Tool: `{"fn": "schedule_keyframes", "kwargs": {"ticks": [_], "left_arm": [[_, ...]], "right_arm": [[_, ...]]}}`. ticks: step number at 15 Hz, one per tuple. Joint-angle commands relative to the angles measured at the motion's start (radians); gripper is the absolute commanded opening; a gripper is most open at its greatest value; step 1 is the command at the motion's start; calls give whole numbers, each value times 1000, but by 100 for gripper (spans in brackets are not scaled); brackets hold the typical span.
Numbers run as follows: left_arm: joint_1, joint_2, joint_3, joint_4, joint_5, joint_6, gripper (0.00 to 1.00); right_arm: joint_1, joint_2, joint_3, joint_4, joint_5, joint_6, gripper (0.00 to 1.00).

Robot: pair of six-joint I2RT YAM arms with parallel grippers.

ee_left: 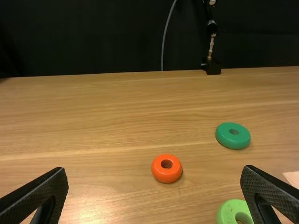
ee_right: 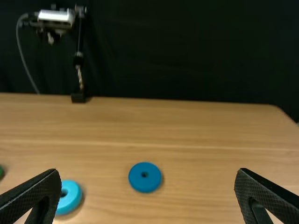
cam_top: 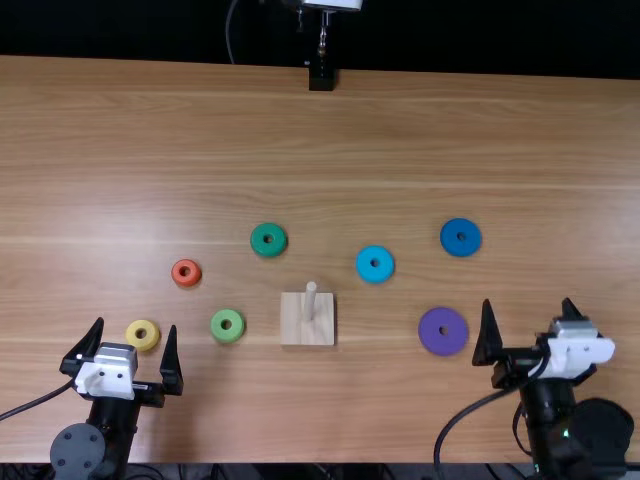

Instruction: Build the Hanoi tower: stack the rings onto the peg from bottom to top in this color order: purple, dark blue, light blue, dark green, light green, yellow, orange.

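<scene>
The purple ring (cam_top: 443,331) will slide all the way down to the square base of the wooden peg (cam_top: 310,301) when I lower it, since the peg is straight and slim.
The wooden peg (cam_top: 310,299) stands bare on its square base (cam_top: 292,330). Left of it lie the dark green (cam_top: 268,240), light green (cam_top: 227,325), orange (cam_top: 186,273) and yellow (cam_top: 142,335) rings; right of it the light blue (cam_top: 375,264), dark blue (cam_top: 460,237) and purple (cam_top: 443,331) rings. My left gripper (cam_top: 139,342) is open near the yellow ring; its wide-apart fingers (ee_left: 154,193) frame the orange ring (ee_left: 167,168). My right gripper (cam_top: 528,325), right of the purple ring, is open and holds nothing; its own wrist view shows this gripper (ee_right: 145,196) and the dark blue ring (ee_right: 145,177).
A black camera stand foot (cam_top: 321,78) sits at the table's far edge, with a cable beside it. The wooden table (cam_top: 400,130) stretches beyond the rings to a dark backdrop. Cables trail beside both arms at the near edge.
</scene>
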Motion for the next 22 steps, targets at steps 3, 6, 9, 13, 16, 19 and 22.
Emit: {"fn": "schedule_keyframes", "kwargs": {"ticks": [3,6,9,13,16,19,22], "left_arm": [[8,-12,-50,-11,3,11,100],[8,-12,-50,-11,3,11,100],[8,-12,-50,-11,3,11,100],[8,-12,-50,-11,3,11,100],[8,-12,-50,-11,3,11,100],[8,-12,-50,-11,3,11,100],[8,-12,-50,-11,3,11,100]], "right_arm": [[11,300,219,-27,-1,96,100],[11,498,335,-276,-3,109,100],[12,682,409,-467,-1,103,100],[11,780,458,-537,-1,13,100],[11,805,456,-550,-3,-9,100],[15,826,433,-542,-21,0,100],[92,947,420,-537,-104,54,100]]}}
